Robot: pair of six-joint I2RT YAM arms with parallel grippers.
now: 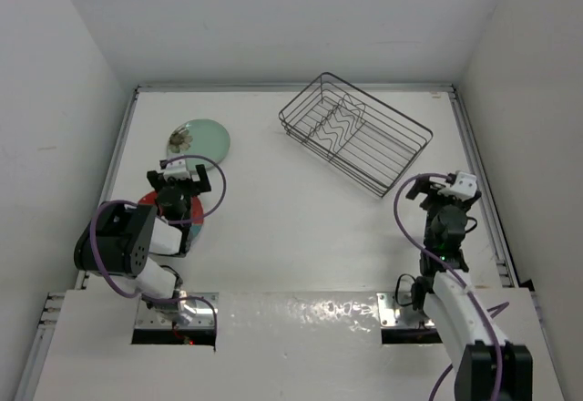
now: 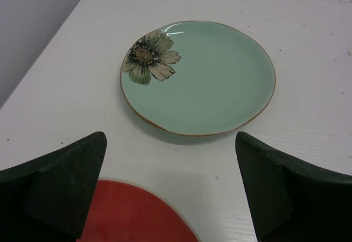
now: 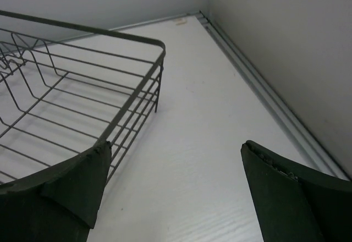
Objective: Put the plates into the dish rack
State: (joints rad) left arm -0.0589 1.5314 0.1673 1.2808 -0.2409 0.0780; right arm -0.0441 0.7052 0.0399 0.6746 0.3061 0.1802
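The red plate [image 1: 196, 211] is far from the dish rack, so I should hand it from my left gripper to my right gripper in front of the dish rack [image 1: 293, 179].
The mint green plate [image 1: 199, 140] with a flower mark lies flat at the far left of the table; it shows whole in the upper middle of the left wrist view [image 2: 203, 80]. The red-rimmed plate [image 1: 195, 220] lies nearer, mostly hidden under my left arm; only its red edge [image 2: 132, 214] shows between the fingers. My left gripper [image 1: 178, 179] is open and empty, hovering over the red plate's far edge, short of the green plate. The dark wire dish rack [image 1: 353, 132] stands empty at the far middle-right; its right corner shows in the right wrist view [image 3: 82, 99]. My right gripper [image 1: 448, 191] is open and empty, just right of the rack.
White walls close in the table on the left, back and right. A metal rail [image 3: 264, 93] runs along the right edge of the table, close to my right gripper. The arm bases sit at the near edge.
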